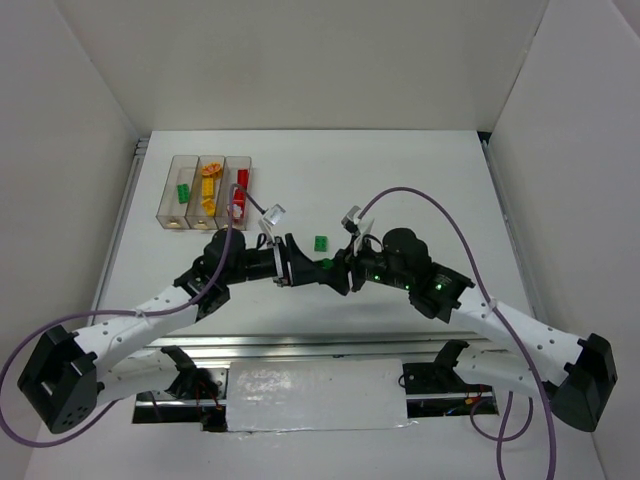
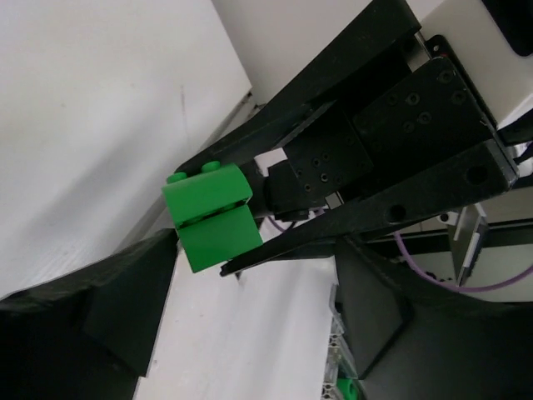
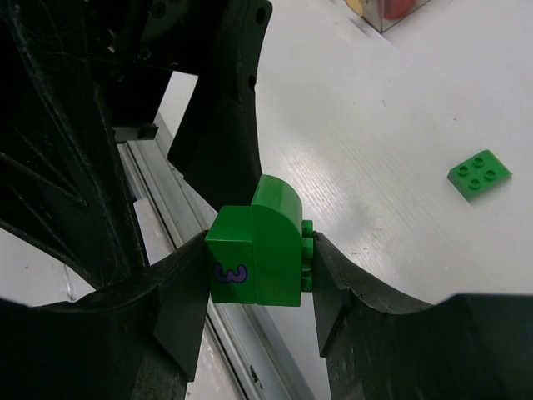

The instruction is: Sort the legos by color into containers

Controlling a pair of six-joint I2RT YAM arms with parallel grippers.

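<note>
My right gripper is gripping the green lego across its joined pieces. Next, my left gripper grabs the lego by its sides so that my right gripper is free to turn.
My right gripper is shut on a green lego, a rounded piece joined to a block marked "3", held above the table's middle. My left gripper is open and faces it; the lego shows just ahead of its spread fingers, not touching them. A flat green lego lies on the table behind the grippers. The clear containers stand at the back left: green lego in the left bin, yellow legos in the middle, red legos in the right.
White walls enclose the table on three sides. A metal rail runs along the near edge between the arm bases. Purple cables loop over both arms.
</note>
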